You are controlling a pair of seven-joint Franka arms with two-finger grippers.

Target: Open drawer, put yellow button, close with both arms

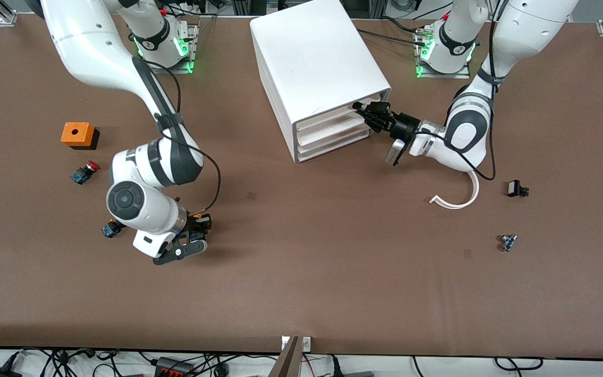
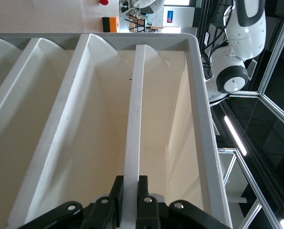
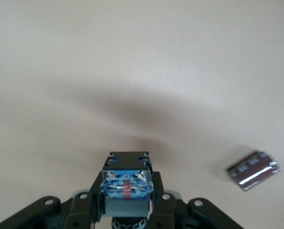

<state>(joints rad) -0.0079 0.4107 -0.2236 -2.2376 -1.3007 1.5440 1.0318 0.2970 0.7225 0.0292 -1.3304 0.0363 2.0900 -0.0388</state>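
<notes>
The topmost drawer is shut in the white cabinet. Next, my left gripper pulls the drawer's front edge out and then moves away before the yellow button goes in.
The white cabinet stands at the middle of the table's robot side. My left gripper is shut on the front lip of its topmost drawer, at the end toward the left arm. In the left wrist view both fingers pinch the thin white lip of the drawer. My right gripper is low over bare table toward the right arm's end and is shut on the yellow button. The button's blue body shows between the right gripper's jaws; its cap is hidden there.
An orange box, a red-capped button and another blue-bodied button lie toward the right arm's end. A white curved piece and two small parts lie toward the left arm's end. A small flat dark piece lies on the table.
</notes>
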